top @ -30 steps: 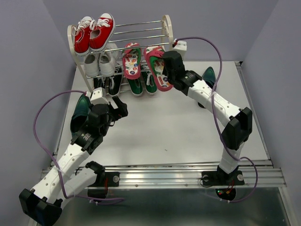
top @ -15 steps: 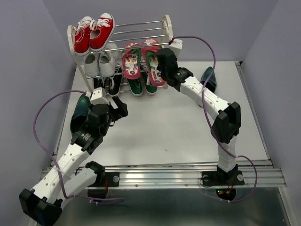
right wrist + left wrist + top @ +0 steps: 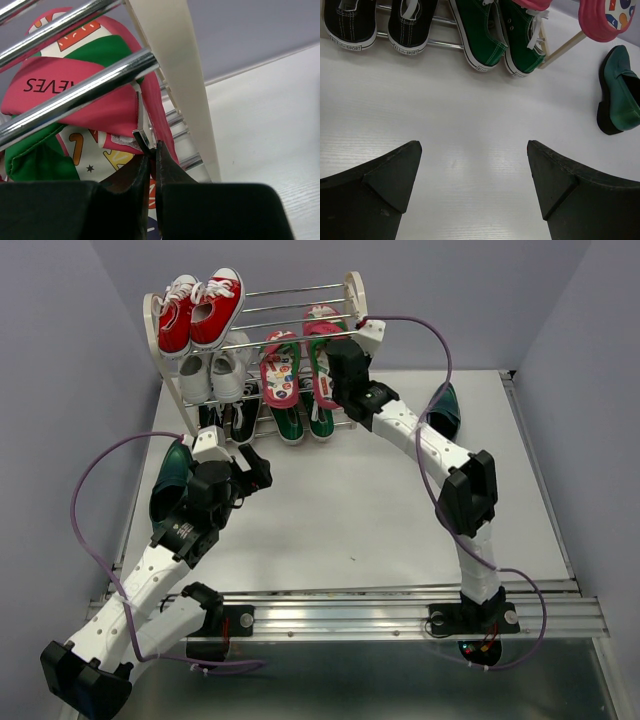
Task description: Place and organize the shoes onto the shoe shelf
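The second flip-flop (image 3: 322, 368) sits inside the shoe shelf's side frame, parallel to its mate, so my right gripper should keep easing it onto the shoe shelf's middle level (image 3: 305, 391) and release there.
The shoe shelf (image 3: 357, 295) stands at the table's far edge. Green sneakers (image 3: 290, 423) sit on its bottom tier and show in the left wrist view (image 3: 485, 30). One pink-red flip-flop (image 3: 280, 370) leans on the middle tier. My right gripper (image 3: 332, 368) is shut on the second flip-flop (image 3: 322, 345), holding it against the chrome rods beside the cream side frame (image 3: 170, 65); the jaws (image 3: 150, 146) pinch its edge (image 3: 75, 90). One teal dress shoe (image 3: 172, 478) lies beside my left arm, the other (image 3: 443, 408) at the right (image 3: 620, 90). My left gripper (image 3: 260, 468) is open and empty (image 3: 472, 150) over bare table.
Red sneakers (image 3: 200, 310) sit on the top tier at the left, white sneakers (image 3: 212, 375) below them and black sneakers (image 3: 228, 420) on the bottom tier (image 3: 350, 25). Purple cables loop from both arms. Grey walls stand close on both sides.
My right gripper has carried the flip-flop back to the left, in against the shelf's rods next to the other flip-flop. The left arm has not moved.
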Tool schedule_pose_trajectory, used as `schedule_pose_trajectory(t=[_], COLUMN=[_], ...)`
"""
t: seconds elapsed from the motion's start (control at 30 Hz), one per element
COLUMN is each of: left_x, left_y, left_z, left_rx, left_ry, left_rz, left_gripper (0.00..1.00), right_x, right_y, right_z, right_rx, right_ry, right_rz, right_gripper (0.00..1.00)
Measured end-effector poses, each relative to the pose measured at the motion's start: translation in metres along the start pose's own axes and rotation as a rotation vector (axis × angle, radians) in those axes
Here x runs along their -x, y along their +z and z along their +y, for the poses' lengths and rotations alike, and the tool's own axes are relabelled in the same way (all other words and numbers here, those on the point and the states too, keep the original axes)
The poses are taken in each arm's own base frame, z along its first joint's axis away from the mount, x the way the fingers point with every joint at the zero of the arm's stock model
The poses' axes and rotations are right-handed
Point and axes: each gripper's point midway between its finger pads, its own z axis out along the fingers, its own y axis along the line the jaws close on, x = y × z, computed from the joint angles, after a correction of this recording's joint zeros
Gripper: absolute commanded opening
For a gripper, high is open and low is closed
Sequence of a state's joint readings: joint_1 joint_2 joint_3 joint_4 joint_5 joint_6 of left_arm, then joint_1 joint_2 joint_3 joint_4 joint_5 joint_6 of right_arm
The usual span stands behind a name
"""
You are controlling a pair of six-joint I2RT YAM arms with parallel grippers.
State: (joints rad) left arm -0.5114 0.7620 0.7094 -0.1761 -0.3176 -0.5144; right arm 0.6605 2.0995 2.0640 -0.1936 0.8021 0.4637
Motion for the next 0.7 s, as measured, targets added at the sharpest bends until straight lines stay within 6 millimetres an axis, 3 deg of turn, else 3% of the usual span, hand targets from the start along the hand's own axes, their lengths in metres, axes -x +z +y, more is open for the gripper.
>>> schedule_pose_trajectory(t=[0.27, 0.7], left_x=[0.0, 0.002], left_y=[0.0, 0.001], left_z=[0.001, 0.004], left_rx=[0.005, 0.024], left_ry=[0.0, -0.003], left_rz=[-0.003, -0.013], left_gripper=[0.99, 0.99], right_x=[0.009, 0.001], right_y=[0.013, 0.033], right_z=[0.011, 0.018], right_rx=[0.009, -0.003], right_ry=[0.016, 0.035], right_rz=[-0.081, -0.171], right_gripper=[0.03, 0.08])
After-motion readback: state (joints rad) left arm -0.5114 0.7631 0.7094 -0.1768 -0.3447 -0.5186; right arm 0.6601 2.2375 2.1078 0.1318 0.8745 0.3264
